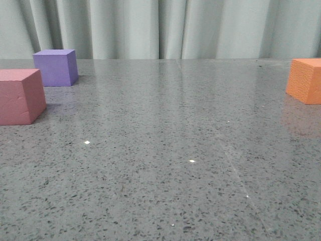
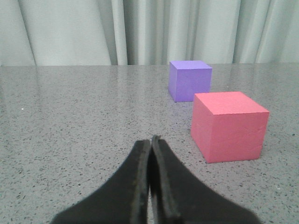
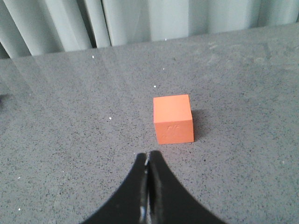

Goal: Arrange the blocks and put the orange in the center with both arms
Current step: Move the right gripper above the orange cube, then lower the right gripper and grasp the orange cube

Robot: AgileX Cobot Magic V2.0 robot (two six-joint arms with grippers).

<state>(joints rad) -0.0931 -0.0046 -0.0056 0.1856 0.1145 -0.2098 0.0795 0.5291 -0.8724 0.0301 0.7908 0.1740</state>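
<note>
I see open tabletop on both sides (image 3: 133,120) of the orange block (image 1: 305,81). My right gripper should keep going toward it and close once its fingers straddle the block's sides.
The pink-red block (image 1: 19,96) rests at the picture's left edge, with the purple block (image 1: 56,67) just behind it. The orange block (image 1: 306,79) stands far to the right, cut by the frame edge. Neither arm shows in the front view. In the left wrist view my left gripper (image 2: 152,138) is shut and empty, short of the pink-red block (image 2: 229,125) and the purple block (image 2: 189,80). In the right wrist view my right gripper (image 3: 148,154) is shut and empty, a little short of the orange block (image 3: 173,118), which has faint scratch marks on its near face.
The glossy grey speckled tabletop (image 1: 165,150) stretches between the left pair of blocks and the orange one. Pale pleated curtains (image 1: 165,27) hang behind the table's far edge.
</note>
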